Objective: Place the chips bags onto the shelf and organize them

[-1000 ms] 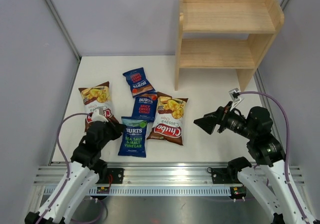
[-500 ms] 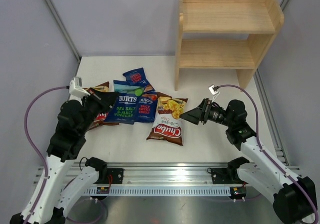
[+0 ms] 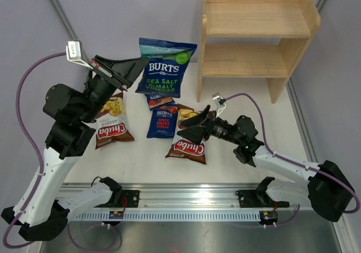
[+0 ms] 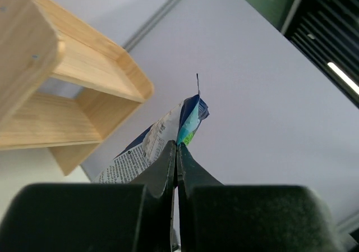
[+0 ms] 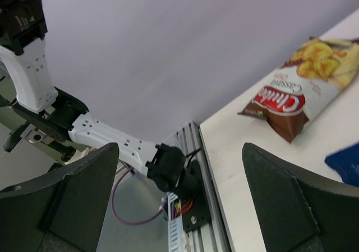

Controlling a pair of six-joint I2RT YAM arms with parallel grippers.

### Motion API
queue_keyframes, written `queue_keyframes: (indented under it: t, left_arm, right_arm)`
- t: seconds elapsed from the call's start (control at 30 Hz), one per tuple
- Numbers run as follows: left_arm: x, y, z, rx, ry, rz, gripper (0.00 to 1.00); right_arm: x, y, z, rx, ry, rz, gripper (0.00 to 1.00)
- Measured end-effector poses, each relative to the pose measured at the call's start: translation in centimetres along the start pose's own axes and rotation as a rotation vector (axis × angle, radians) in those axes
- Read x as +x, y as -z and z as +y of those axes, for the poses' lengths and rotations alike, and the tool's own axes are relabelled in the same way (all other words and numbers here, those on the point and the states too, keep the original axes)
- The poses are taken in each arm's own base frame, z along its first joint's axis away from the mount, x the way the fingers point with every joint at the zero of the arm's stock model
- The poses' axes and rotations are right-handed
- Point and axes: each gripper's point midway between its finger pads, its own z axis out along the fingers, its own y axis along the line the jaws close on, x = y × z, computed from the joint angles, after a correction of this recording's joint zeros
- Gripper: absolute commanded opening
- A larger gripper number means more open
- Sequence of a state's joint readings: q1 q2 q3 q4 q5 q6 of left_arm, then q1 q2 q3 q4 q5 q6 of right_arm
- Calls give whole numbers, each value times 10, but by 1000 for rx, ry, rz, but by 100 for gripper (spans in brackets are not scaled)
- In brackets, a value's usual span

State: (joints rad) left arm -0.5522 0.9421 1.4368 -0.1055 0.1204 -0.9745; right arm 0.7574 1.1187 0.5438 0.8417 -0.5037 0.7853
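Next, I grab the bag's lower corner (image 3: pixel 177 94) with my right gripper, because my left gripper is holding the sea salt bag but the shelf (image 3: pixel 254 32) is on my right gripper's side.
My left gripper (image 3: pixel 140 66) is shut on the edge of the blue BURTS sea salt bag (image 3: pixel 167 67) and holds it high in the air, left of the wooden shelf (image 3: pixel 254 33). In the left wrist view the jaws (image 4: pixel 178 146) pinch the bag's edge (image 4: pixel 190 114), with the shelf (image 4: pixel 67 72) to the left. My right gripper (image 3: pixel 186 127) is open and empty just above the central Chuba bag (image 3: pixel 186 147). A BURTS spicy chilli bag (image 3: pixel 162 121), a red-accent BURTS bag (image 3: pixel 160 100) and the left Chuba bag (image 3: pixel 109 124) lie on the table.
The right wrist view looks across the table to the left Chuba bag (image 5: pixel 297 92), a blue bag corner (image 5: pixel 346 162), the left arm's base (image 5: pixel 168 165) and the front rail. Grey walls close in the table on three sides.
My left gripper has lifted the sea salt bag off the table and carried it up and back toward the shelf. My right gripper has moved left, over the central Chuba bag.
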Motion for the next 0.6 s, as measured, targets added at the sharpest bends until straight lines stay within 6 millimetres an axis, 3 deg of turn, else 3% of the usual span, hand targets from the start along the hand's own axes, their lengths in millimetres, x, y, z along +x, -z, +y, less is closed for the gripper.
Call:
queue_keyframes:
  t: [0.13,0.3,0.6]
  left_arm:
    - [17,-6,-24,78,69,31,0]
    - [44,-10,-35,116,155,47,0]
    - [81,-27,-29,72,218,44,0]
  right_arm:
    - [-20,-20,21,-81,96,-99,99]
    - [-51,-32,43,-159,194,-252,99]
    - [-50,-31,26,-103,255,-313,97]
